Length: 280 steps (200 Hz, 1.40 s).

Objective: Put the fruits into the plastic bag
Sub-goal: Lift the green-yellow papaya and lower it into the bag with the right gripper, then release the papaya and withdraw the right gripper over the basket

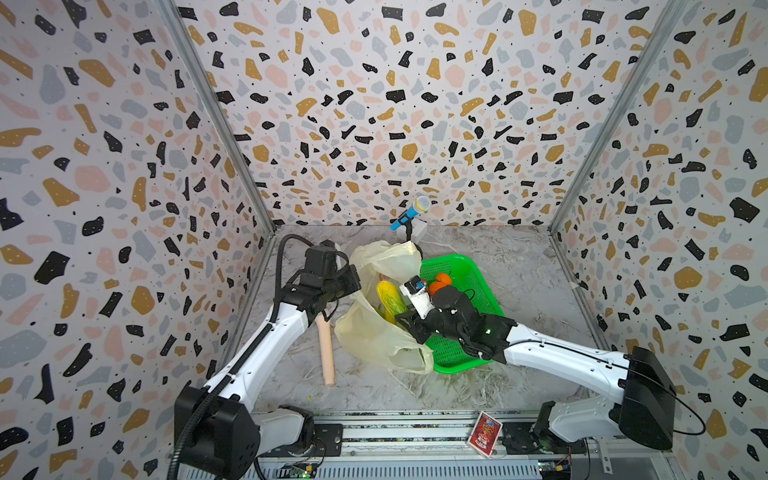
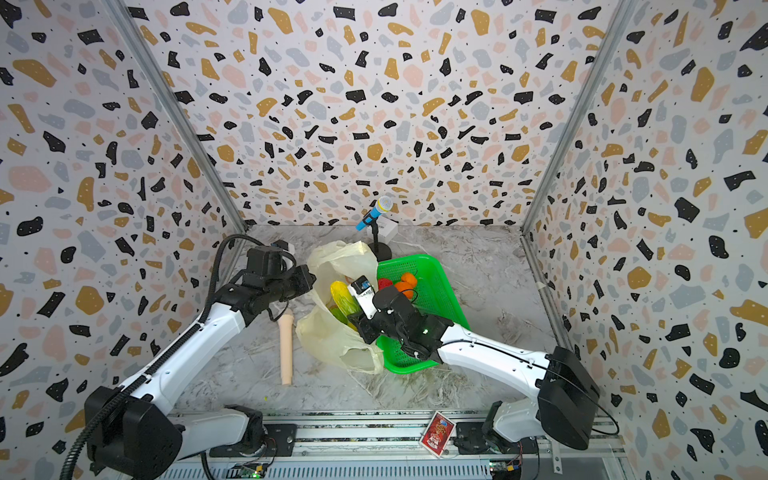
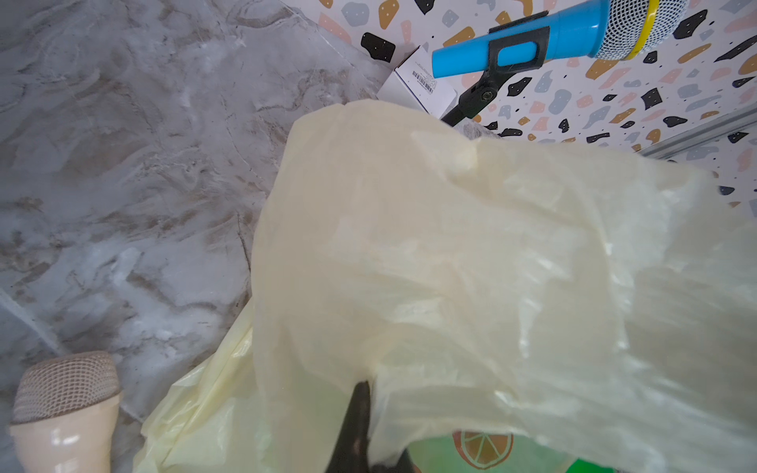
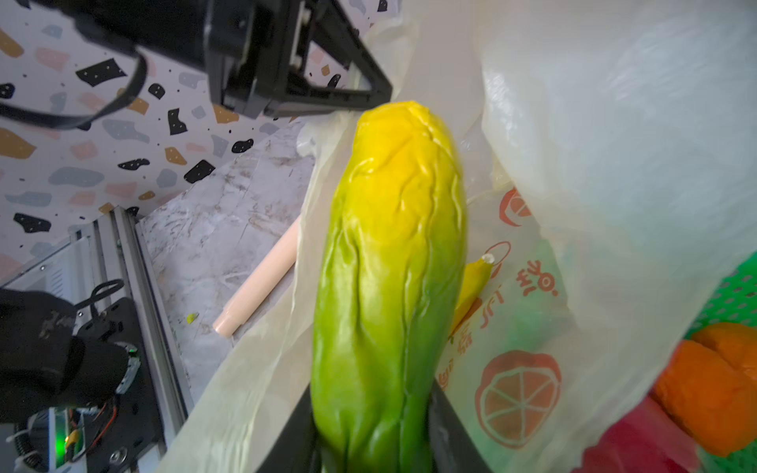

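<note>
The papaya's yellow end (image 1: 386, 289) hangs free over the bag's wide opening (image 1: 372, 285), so the robot's right gripper should keep lowering the papaya until it is inside, then let it go.
The pale-yellow plastic bag (image 1: 374, 332) (image 2: 328, 336) lies beside the green basket (image 1: 457, 353). My left gripper (image 1: 355, 282) (image 3: 368, 393) is shut on the bag's upper edge (image 3: 450, 245) and holds it up, so the mouth gapes. A long green-yellow papaya (image 1: 390, 297) (image 2: 345, 297) (image 4: 393, 266) hangs over that mouth, with my right gripper (image 1: 405, 320) (image 4: 372, 442) shut on its green end. A yellow banana (image 4: 475, 282) lies inside the bag. Two oranges (image 2: 405, 284) (image 4: 721, 381) and a red fruit (image 2: 385, 283) (image 4: 647, 438) sit in the basket.
A beige cylinder (image 1: 326, 353) (image 4: 262, 282) lies on the marble floor left of the bag. A blue toy microphone (image 1: 409, 212) (image 3: 553, 41) on a stand and a white box (image 3: 418, 82) stand behind the bag. A red card box (image 1: 484, 432) rests on the front rail.
</note>
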Each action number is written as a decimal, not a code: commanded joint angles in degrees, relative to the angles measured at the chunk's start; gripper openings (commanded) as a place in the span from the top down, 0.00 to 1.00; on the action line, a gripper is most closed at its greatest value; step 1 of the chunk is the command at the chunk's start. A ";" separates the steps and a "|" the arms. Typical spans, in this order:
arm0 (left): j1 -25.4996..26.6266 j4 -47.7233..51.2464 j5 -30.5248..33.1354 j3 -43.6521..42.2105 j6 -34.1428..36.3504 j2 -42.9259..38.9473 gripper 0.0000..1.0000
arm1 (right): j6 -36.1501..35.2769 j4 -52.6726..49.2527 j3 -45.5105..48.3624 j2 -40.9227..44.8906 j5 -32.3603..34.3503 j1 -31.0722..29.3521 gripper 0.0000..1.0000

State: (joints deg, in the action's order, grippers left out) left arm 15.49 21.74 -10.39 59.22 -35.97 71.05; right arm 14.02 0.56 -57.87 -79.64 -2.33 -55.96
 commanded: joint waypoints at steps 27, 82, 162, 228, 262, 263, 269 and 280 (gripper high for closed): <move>-0.13 -1.35 0.24 -0.88 0.80 -2.22 1.00 | 1.14 -2.77 -8.05 -6.68 -2.82 2.04 0.82; -0.14 -1.36 0.49 -0.79 1.08 -2.32 1.00 | 5.52 -5.31 -16.23 -18.11 -5.73 2.54 0.81; -0.14 -0.43 1.24 0.22 0.94 -2.06 1.00 | 7.59 -5.56 -23.29 -28.89 -8.69 4.46 0.55; -0.16 -0.08 2.00 0.81 0.76 -1.26 1.00 | 5.24 -0.22 -13.16 -18.09 -9.01 5.26 0.28; -0.11 -0.04 2.39 0.82 0.72 -1.27 1.00 | 5.10 4.63 -3.47 -6.81 -9.51 6.29 0.29; -0.11 0.01 2.48 0.86 0.63 -1.27 1.00 | 5.08 4.71 -3.12 -6.48 -9.48 6.34 0.29; -0.15 -0.06 2.48 0.86 0.56 -1.26 1.00 | 5.14 5.11 -1.60 -4.50 -9.09 6.60 0.29; -0.15 -0.17 2.57 0.70 0.55 -1.27 1.00 | 5.51 5.50 1.12 -0.83 -7.83 7.20 0.29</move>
State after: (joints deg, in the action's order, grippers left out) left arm 15.49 21.96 -8.47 58.98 -35.57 69.78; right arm 19.84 2.61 -60.71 -87.64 -11.31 -49.84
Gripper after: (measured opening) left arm 0.047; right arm 0.713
